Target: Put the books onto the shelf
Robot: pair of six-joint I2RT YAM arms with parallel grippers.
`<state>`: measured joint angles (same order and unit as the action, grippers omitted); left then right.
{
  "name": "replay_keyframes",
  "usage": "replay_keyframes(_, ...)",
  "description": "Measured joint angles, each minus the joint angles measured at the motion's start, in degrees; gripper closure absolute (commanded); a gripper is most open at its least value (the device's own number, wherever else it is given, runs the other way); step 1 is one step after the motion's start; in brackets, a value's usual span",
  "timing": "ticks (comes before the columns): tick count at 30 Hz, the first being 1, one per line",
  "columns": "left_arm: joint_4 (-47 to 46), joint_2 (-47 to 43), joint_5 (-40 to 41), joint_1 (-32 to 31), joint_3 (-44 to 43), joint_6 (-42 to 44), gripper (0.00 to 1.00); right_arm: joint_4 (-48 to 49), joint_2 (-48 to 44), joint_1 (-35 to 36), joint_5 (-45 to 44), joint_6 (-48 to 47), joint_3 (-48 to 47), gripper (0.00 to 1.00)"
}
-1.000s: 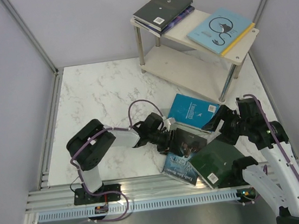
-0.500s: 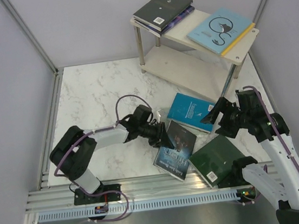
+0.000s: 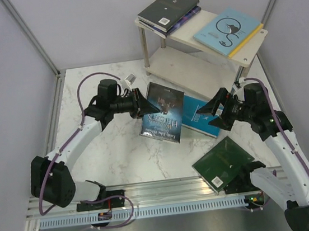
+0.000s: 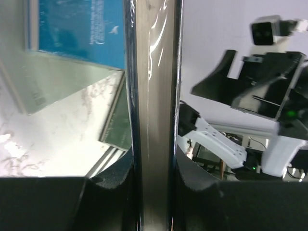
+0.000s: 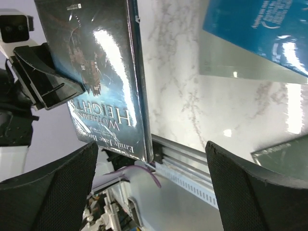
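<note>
Tight glossy wrap covers the dark blue book's spine (image 5: 139, 77). The book will keep its covers (image 3: 164, 113) shut when I carry it by the book's spine.
My left gripper (image 3: 141, 107) is shut on the left edge of a dark blue book (image 3: 163, 114) and holds it tilted above the table's middle. In the left wrist view that book's edge (image 4: 153, 96) fills the gap between the jaws. My right gripper (image 3: 211, 115) is open and empty, just right of this book and over a cyan book (image 3: 201, 122) lying flat. A dark green book (image 3: 223, 162) lies at the front right. The shelf (image 3: 195, 75) stands at the back right. Its top board carries a black-covered stack (image 3: 167, 9) and a pale blue book (image 3: 227, 30).
The right wrist view shows the dark blue book's cover (image 5: 96, 72), the cyan book (image 5: 260, 33) and a corner of the green book (image 5: 285, 159). The shelf's lower board is bare. A metal rail (image 3: 169, 191) runs along the near edge.
The left gripper closed on the dark blue book and carried it up and back from the front of the table. The right gripper moved slightly back and left.
</note>
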<state>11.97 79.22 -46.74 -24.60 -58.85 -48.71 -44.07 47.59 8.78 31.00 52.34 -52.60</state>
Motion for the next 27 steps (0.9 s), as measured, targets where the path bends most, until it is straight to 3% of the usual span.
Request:
replay_keyframes(8, -3.02, -1.36, -3.96, 0.04, -2.62, -8.98, 0.98, 16.79, 2.45, 2.08, 7.45, 7.19, 2.4, 0.02)
replay_keyframes(15, -11.32, -1.4, -4.94, 0.04, -2.62, -18.91, 0.98, 24.02, 5.53, 7.15, 8.7, 10.16, 2.43, 0.02)
replay_keyframes(18, -14.49, -1.62, -5.31, 0.04, -2.45, -22.03, 0.98, 26.71, 6.1, 8.96, 8.68, 11.63, 2.8, 0.11)
replay_keyframes(22, -17.2, -3.1, -5.92, 0.04, -0.79, -24.68, 0.98, 31.63, 6.32, 9.84, 8.96, 14.43, 4.04, 0.37)
replay_keyframes(27, -20.52, -5.16, -5.9, -0.37, 2.43, -27.85, 0.98, 40.98, 8.02, 11.13, 9.77, 19.78, 5.01, 0.49)
